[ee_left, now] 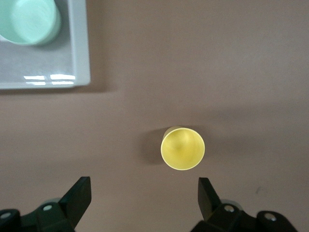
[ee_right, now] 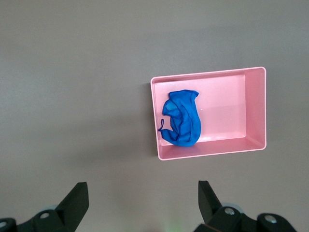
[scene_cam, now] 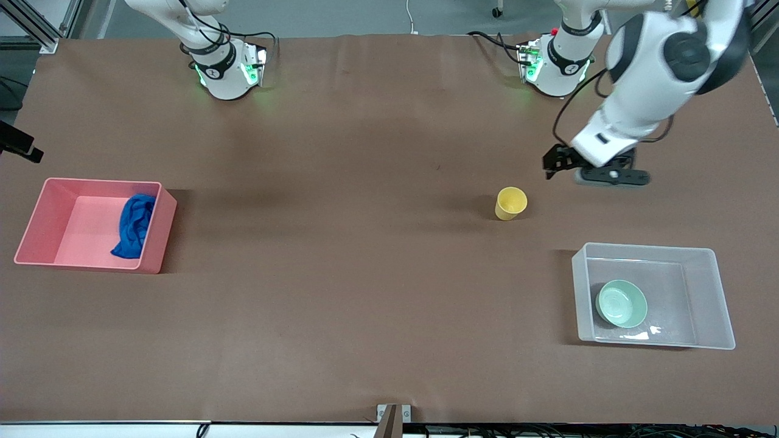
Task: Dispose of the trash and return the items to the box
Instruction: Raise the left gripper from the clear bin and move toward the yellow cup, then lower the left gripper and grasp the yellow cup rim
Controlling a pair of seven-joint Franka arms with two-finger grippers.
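The yellow cup (scene_cam: pixel 511 203) is narrower than the mint-green bowl's opening (scene_cam: pixel 621 303), so I expect the cup to sit inside the bowl when I lower it.
The yellow cup (scene_cam: pixel 510 202) stands upright on the brown table, farther from the front camera than the clear tub (scene_cam: pixel 645 248). The mint-green bowl (scene_cam: pixel 621 303) lies in that tub. The blue rag (scene_cam: pixel 134 226) lies in the pink bin (scene_cam: pixel 103 180). My left gripper (scene_cam: pixel 552 163) is open and empty, in the air beside the cup. In the left wrist view the cup (ee_left: pixel 182 148) lies just ahead of the open gripper (ee_left: pixel 144 186), with the bowl (ee_left: pixel 31 19) and tub (ee_left: pixel 79 48) at the corner. My right gripper (ee_right: pixel 143 191) is open and empty, high above the table, looking down on the rag (ee_right: pixel 183 118) in the bin (ee_right: pixel 227 111); its tip shows at the left edge of the front view.
The pink bin stands at the right arm's end of the table, the clear tub at the left arm's end. Both arm bases (scene_cam: pixel 225 73) stand along the table's top edge. The black tip of the right gripper shows at the left edge of the front view, above the pink bin.
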